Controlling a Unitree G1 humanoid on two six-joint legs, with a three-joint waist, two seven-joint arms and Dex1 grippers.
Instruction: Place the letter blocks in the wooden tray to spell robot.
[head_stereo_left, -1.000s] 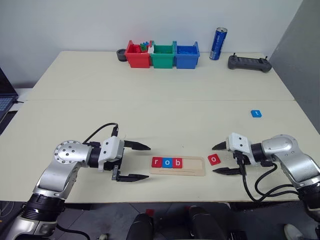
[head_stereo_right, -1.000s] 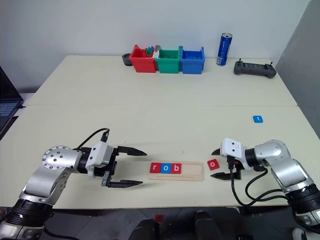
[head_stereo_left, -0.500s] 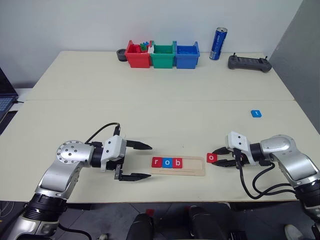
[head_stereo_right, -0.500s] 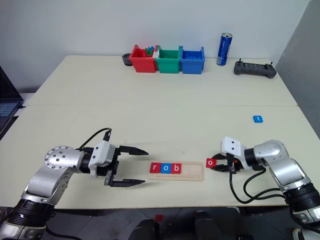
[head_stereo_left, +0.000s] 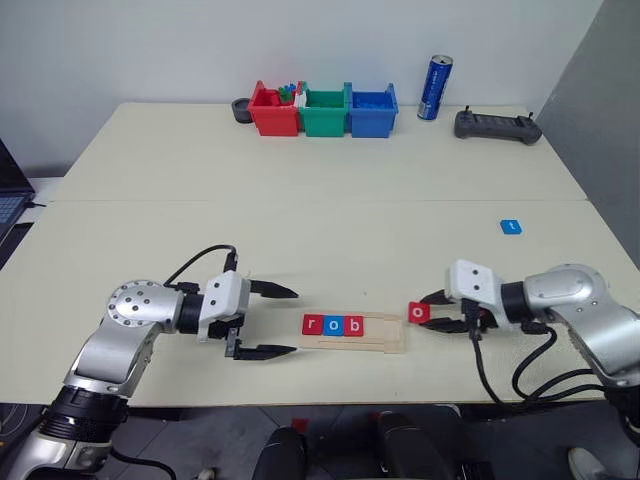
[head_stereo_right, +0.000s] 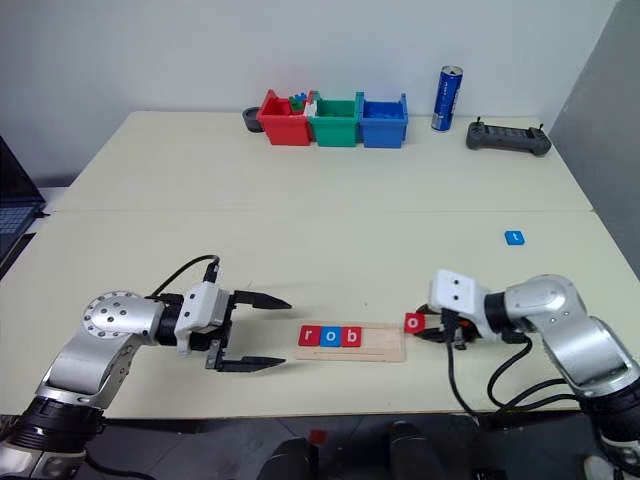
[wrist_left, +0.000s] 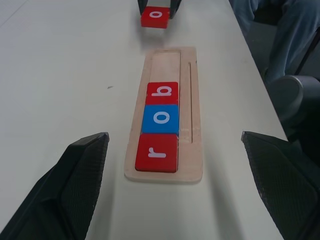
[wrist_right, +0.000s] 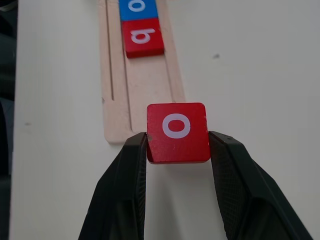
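Note:
I should release the red o block (head_stereo_left: 418, 313) in the slot (head_stereo_left: 377, 327), then push it with shut fingers, as my right gripper's fingers straddle it where the slot's rims sit.
The wooden tray (head_stereo_left: 392, 335) lies near the table's front edge and holds three letter blocks side by side: red r (head_stereo_left: 314, 324), blue o (head_stereo_left: 335, 325), red b (head_stereo_left: 355, 325). My right gripper (head_stereo_left: 428, 313) is shut on a red o block (wrist_right: 177, 132), held just off the tray's right end and slightly above the table. A blue t block (head_stereo_left: 511, 227) lies alone further back on the right. My left gripper (head_stereo_left: 282, 321) is open just left of the tray, nothing between its fingers (wrist_left: 75, 190).
Red (head_stereo_left: 272, 109), green (head_stereo_left: 324, 112) and blue bins (head_stereo_left: 372, 111) stand in a row at the table's back edge, with a blue can (head_stereo_left: 436, 88) and a black controller (head_stereo_left: 496, 126) to their right. A laptop corner (head_stereo_left: 8, 190) shows at far left.
My right gripper closed on the red o block, lifted it off the table and carried it left to the tray's right end. The left gripper stayed in place, open.

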